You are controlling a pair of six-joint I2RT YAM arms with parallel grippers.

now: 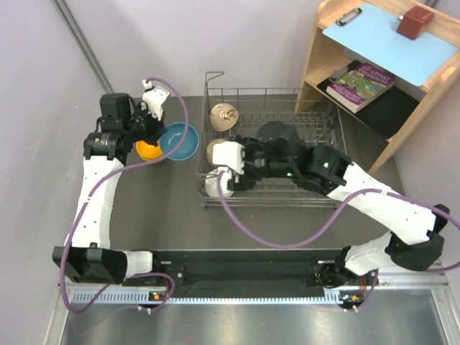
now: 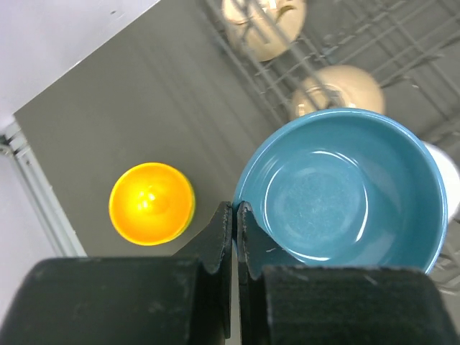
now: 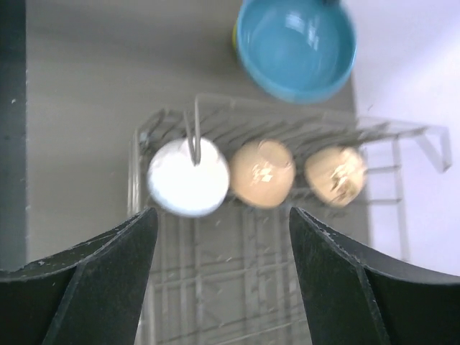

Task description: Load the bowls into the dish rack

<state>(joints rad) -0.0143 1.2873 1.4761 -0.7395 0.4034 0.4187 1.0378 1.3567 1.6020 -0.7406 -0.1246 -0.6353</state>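
The blue bowl's rim (image 1: 188,156) is free opposite my left gripper, so my open right gripper should keep going toward that rim and close there.
My left gripper (image 2: 235,208) is shut on the near rim of the blue bowl (image 2: 345,190), holding it just left of the dish rack (image 1: 269,92). An orange bowl (image 2: 151,203) with a yellow-green outside sits on the table beside it. Along the rack's left end stand two beige bowls (image 3: 262,172) (image 3: 334,175) and a white bowl (image 3: 188,176). My right gripper (image 3: 223,215) hangs open over the rack floor a little short of that row, with nothing between its fingers. In the top view the blue bowl (image 1: 180,140) hangs at the left gripper (image 1: 159,136), and the right gripper (image 1: 228,172) is above the rack's left part.
A wooden shelf unit (image 1: 381,65) with a book and a clipboard stands at the back right, past the rack. The rack's tall wire wall (image 2: 251,79) runs between the blue bowl and the racked bowls. Purple cables loop from both arms over the table.
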